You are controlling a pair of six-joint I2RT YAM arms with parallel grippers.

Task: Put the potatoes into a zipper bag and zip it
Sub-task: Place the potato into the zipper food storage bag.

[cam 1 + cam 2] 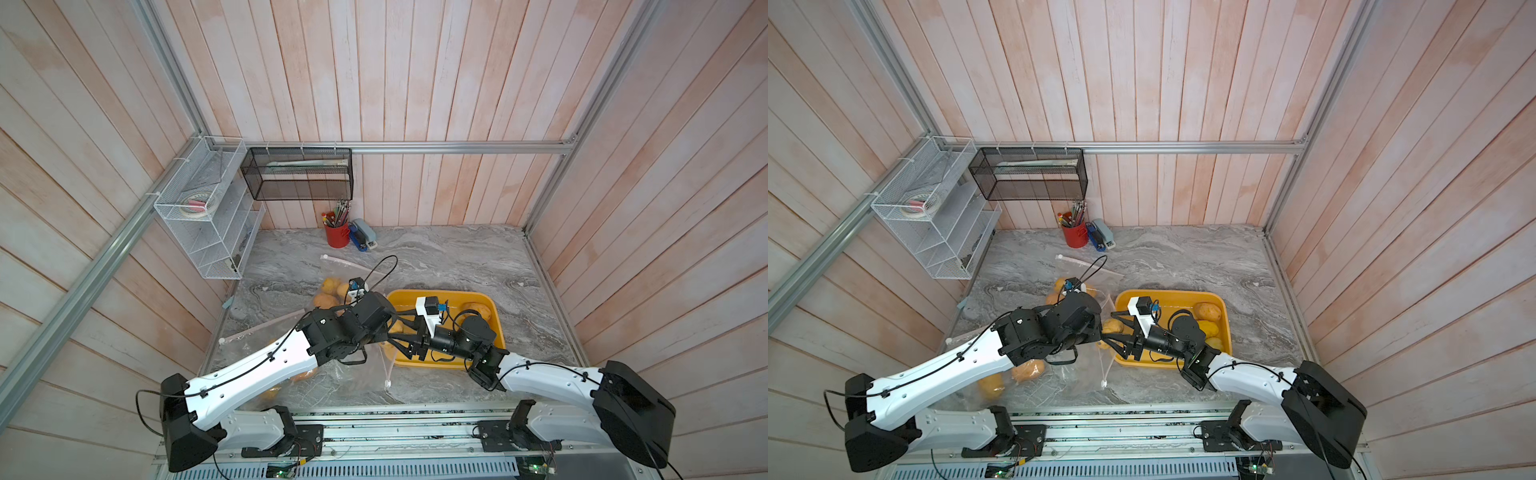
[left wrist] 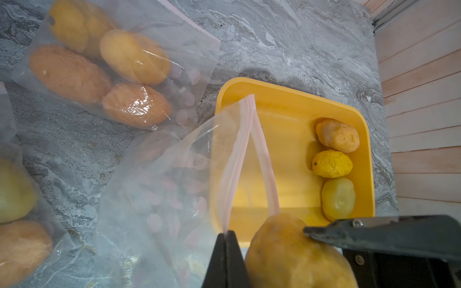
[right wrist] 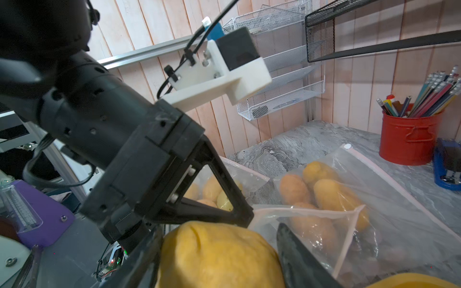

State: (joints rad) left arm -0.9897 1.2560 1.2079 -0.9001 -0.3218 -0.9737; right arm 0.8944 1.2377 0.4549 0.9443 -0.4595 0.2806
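My right gripper is holding the potato beside the zipper bag's pink rim (image 2: 263,152), which is spread open, so it should keep going into the zipper bag's opening (image 2: 250,184) and let the potato go there.
My left gripper (image 2: 227,234) is shut on the pink zip rim (image 2: 239,154) of a clear zipper bag (image 2: 162,187). It holds the bag's mouth raised at the near left corner of the yellow tray (image 1: 440,293). Right beside that mouth, my right gripper (image 3: 219,249) is shut on a yellow-orange potato (image 2: 294,254), with one finger (image 2: 374,229) across it. Three more potatoes (image 2: 338,136) lie along the tray's right wall (image 2: 287,99). In a top view the held potato (image 1: 1112,326) sits between the two wrists.
Two other clear bags hold potatoes, one further back (image 2: 112,69) and one near the front left (image 1: 1017,374). A red pencil cup (image 1: 336,235) and a blue stapler (image 1: 361,239) stand at the back. A white wire rack (image 1: 208,208) and a black mesh basket (image 1: 299,174) hang on the walls.
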